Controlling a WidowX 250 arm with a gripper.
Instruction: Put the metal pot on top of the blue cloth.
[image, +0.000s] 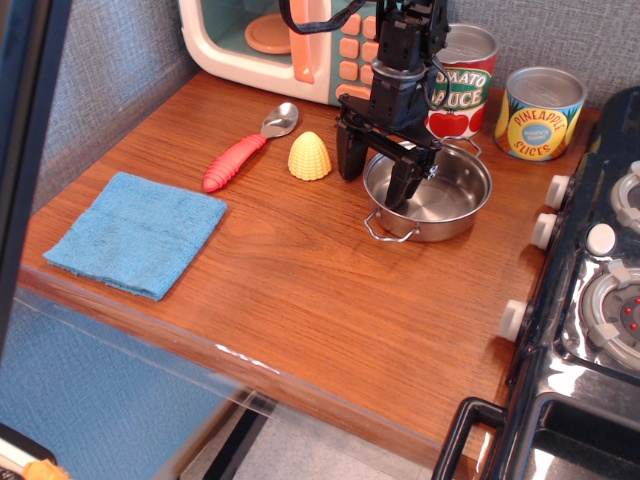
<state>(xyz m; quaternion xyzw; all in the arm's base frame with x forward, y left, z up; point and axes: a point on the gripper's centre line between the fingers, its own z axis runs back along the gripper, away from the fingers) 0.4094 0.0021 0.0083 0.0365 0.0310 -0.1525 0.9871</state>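
My gripper's inner finger (403, 184) is farther from the pot's rim than the outer finger is, so I expect the metal pot (432, 198) to slide a little when I close my gripper.
The metal pot (440, 200) is a shallow shiny steel pan with wire loop handles, standing on the wooden counter right of centre. My gripper (374, 172) is open and low over the pot's left rim, with one finger outside the rim and the other inside the pot. The blue cloth (138, 232) lies flat near the counter's front left edge, well away from the pot and the gripper.
A yellow corn piece (310, 156) and a red-handled spoon (243, 152) lie left of the pot. A tomato sauce tin (462, 82) and a pineapple tin (541, 112) stand behind it. A toy microwave (290, 40) is at the back, a black stove (590, 300) at the right.
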